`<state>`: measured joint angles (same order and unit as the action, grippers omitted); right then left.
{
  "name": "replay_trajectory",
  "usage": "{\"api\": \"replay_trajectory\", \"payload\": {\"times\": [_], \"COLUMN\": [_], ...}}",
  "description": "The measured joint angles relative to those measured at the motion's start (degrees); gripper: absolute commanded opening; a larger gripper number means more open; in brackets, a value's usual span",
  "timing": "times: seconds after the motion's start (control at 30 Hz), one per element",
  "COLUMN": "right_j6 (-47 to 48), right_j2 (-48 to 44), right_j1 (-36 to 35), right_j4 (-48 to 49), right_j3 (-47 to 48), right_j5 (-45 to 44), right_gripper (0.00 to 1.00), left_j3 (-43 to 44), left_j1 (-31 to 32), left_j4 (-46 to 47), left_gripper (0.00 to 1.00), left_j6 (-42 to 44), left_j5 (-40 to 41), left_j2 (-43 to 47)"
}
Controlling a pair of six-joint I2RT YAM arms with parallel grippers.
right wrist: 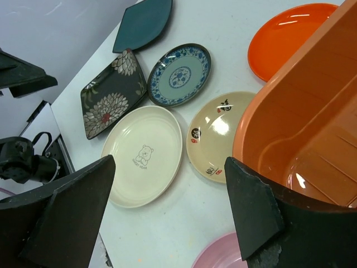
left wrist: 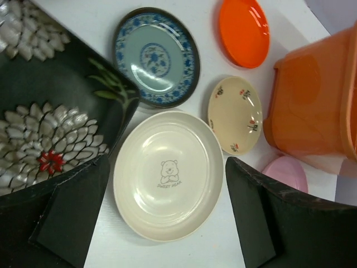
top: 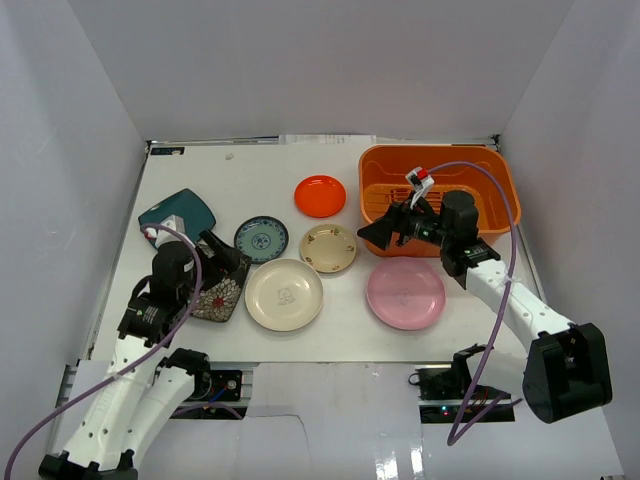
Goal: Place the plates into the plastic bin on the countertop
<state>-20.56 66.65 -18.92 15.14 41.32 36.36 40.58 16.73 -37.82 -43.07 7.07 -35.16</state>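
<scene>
My left gripper is moving toward the dark floral plate's edge (right wrist: 85, 111) opposite the blue-patterned plate. The edge is free, so the gripper should now go toward that edge (right wrist: 87, 127) until its fingers are on both sides of it.
Seven plates lie on the white countertop (top: 240, 160): teal square (top: 178, 212), dark floral square (top: 222, 298), blue-patterned (top: 261, 239), orange-red (top: 320, 195), tan (top: 328, 247), cream (top: 284, 294) and pink (top: 405, 292). The orange bin (top: 490, 190) stands at the back right and looks empty. My left gripper (top: 226, 262) is open and empty, above the floral plate (left wrist: 50, 111), with the cream plate (left wrist: 167, 173) between its fingers in the left wrist view. My right gripper (top: 378, 232) is open and empty, above the bin's near-left corner (right wrist: 312, 123), between the tan (right wrist: 215, 134) and pink plates.
Pale walls enclose the countertop on three sides. The bin's rim rises beside my right gripper. Cables loop over both arms. The arm bases sit at the near edge.
</scene>
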Motion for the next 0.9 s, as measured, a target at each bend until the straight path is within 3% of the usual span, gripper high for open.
{"api": "replay_trajectory", "payload": {"times": [0.27, 0.47, 0.77, 0.9], "right_j6": [0.0, 0.2, 0.5, 0.7], "right_j2": [-1.8, -1.8, -2.0, -2.0], "right_j1": [-0.3, -0.3, -0.3, -0.3], "right_j4": [0.5, 0.5, 0.5, 0.5], "right_j3": [-0.8, -0.9, -1.0, -1.0], "right_j5": [-0.3, -0.4, -0.4, -0.6], "right_gripper": [0.85, 0.84, 0.83, 0.82], "left_j3": [-1.0, -6.3, -20.7, -23.3], "left_j1": [0.0, 0.0, 0.0, 0.0], "left_j4": [-14.9, -19.6, -16.1, -8.5], "left_gripper": [0.98, 0.97, 0.93, 0.82], "left_j6": [-16.9, -29.7, -42.8, -44.3], "left_j5": [12.0, 18.6, 23.6, 26.0], "left_j2": [0.5, 3.4, -1.2, 0.2]}}
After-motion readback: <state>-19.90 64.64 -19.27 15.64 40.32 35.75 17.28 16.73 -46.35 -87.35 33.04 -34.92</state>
